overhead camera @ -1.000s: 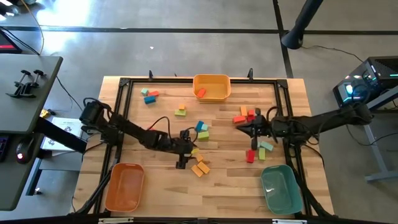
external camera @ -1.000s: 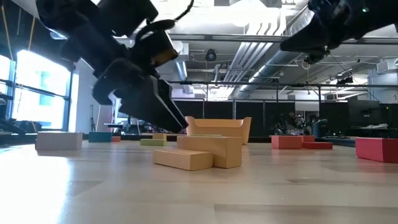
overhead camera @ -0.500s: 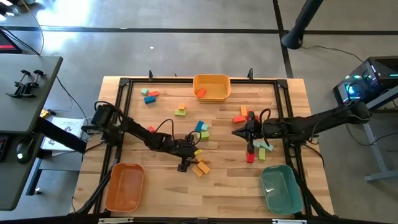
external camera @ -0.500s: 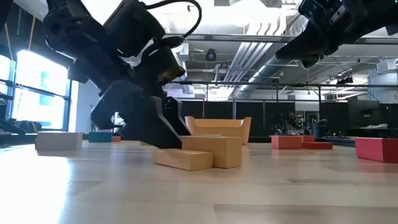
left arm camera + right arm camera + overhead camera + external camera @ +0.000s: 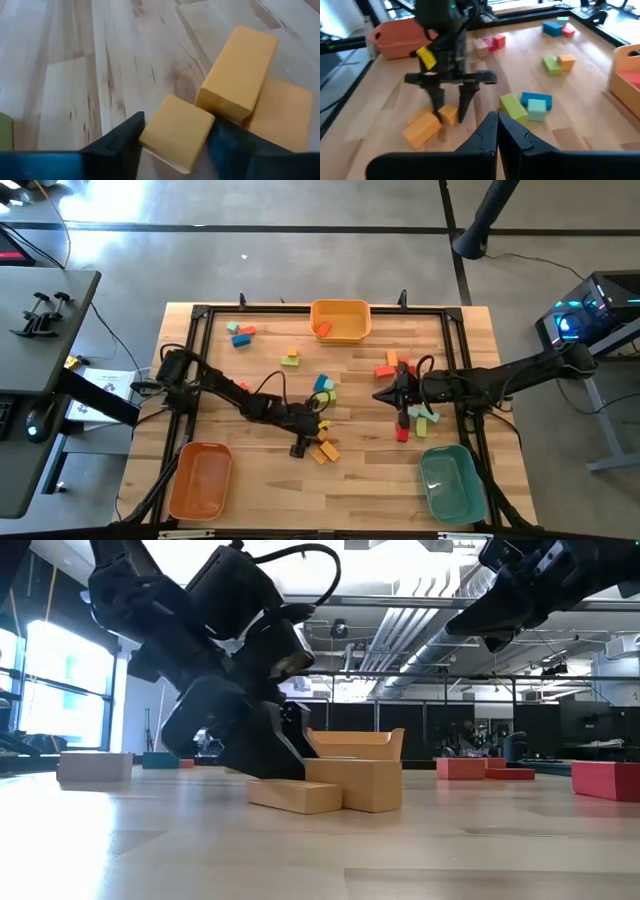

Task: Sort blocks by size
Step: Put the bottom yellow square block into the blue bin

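My empty right gripper goes on toward the cube (image 5: pixel 448 114), as the small cube's front (image 5: pixel 184 109) sticks out past my left gripper's fingers, and closes on that loose end of the cube.
A small yellow-orange cube (image 5: pixel 176 134) lies mid-table beside a longer orange bar (image 5: pixel 239 70), their sides touching, with a third orange block (image 5: pixel 280 115) behind. My left gripper (image 5: pixel 313 436) reaches in low from the table's left and is closing around the cube, as the right wrist view also shows (image 5: pixel 448 114). My right gripper (image 5: pixel 378 393) hovers shut above the table right of centre, holding nothing. More blocks (image 5: pixel 325 388) lie scattered on the table. My left gripper straddles the small cube at two opposite side faces (image 5: pixel 148 135), one finger on each side. The fingers slant down at it from the table's left. The cube rests flat on the table, its far corner against the orange bar.
An orange bin (image 5: pixel 340 320) holding a red block stands at the far edge. Another orange bin (image 5: pixel 200 478) sits near left and a teal bin (image 5: pixel 452 480) near right. Red, orange and pale blocks (image 5: pixel 400 368) lie under my right arm. Teal and red blocks (image 5: pixel 240 335) lie far left.
My left gripper has sunk toward the table and moved in on the orange blocks, its fingers narrowing around the small cube. In the low view the taller orange block has slid a little toward the table's right.
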Controlling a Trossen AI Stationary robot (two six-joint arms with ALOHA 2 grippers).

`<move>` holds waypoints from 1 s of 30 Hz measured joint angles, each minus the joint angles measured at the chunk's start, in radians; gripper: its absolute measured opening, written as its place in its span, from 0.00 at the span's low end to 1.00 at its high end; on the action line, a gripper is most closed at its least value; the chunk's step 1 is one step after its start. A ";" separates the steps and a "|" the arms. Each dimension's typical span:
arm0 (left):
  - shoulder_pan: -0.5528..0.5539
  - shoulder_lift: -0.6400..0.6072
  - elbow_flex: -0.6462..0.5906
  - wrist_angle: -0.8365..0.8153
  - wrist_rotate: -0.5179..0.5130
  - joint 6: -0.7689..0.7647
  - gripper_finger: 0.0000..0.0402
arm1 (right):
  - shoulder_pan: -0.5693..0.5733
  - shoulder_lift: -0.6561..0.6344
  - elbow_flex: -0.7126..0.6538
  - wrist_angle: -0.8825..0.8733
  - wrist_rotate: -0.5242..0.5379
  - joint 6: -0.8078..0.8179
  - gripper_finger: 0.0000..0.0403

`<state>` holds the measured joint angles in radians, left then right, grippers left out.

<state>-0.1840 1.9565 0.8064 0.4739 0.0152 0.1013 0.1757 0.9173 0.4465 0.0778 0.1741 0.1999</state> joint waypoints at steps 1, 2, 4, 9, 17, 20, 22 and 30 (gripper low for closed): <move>0.004 -0.005 0.001 -0.003 0.000 -0.001 0.40 | 0.000 0.002 0.000 0.000 -0.021 -0.009 0.00; 0.009 -0.009 0.000 -0.008 -0.003 -0.003 0.36 | 0.000 0.007 0.000 0.005 -0.036 -0.019 0.00; 0.019 -0.021 0.000 -0.020 -0.012 -0.033 0.28 | 0.000 0.023 0.000 0.009 -0.055 -0.031 0.00; 0.050 -0.092 0.001 -0.054 -0.013 -0.129 0.24 | 0.008 0.126 0.000 0.108 -0.074 -0.146 0.01; 0.095 -0.244 0.001 -0.052 -0.007 -0.287 0.24 | 0.021 0.339 -0.001 0.393 -0.068 -0.518 0.21; 0.104 -0.268 0.001 -0.041 0.004 -0.351 0.24 | 0.026 0.398 -0.001 0.509 -0.053 -0.658 0.34; 0.104 -0.274 0.001 -0.036 0.006 -0.377 0.24 | 0.030 0.434 -0.001 0.580 -0.031 -0.744 0.42; 0.103 -0.274 0.001 0.004 0.007 -0.415 0.24 | 0.047 0.578 0.099 0.614 -0.001 -1.046 0.58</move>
<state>-0.0807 1.6829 0.8070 0.4781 0.0223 -0.3136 0.2223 1.4949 0.5452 0.6918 0.1728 -0.8465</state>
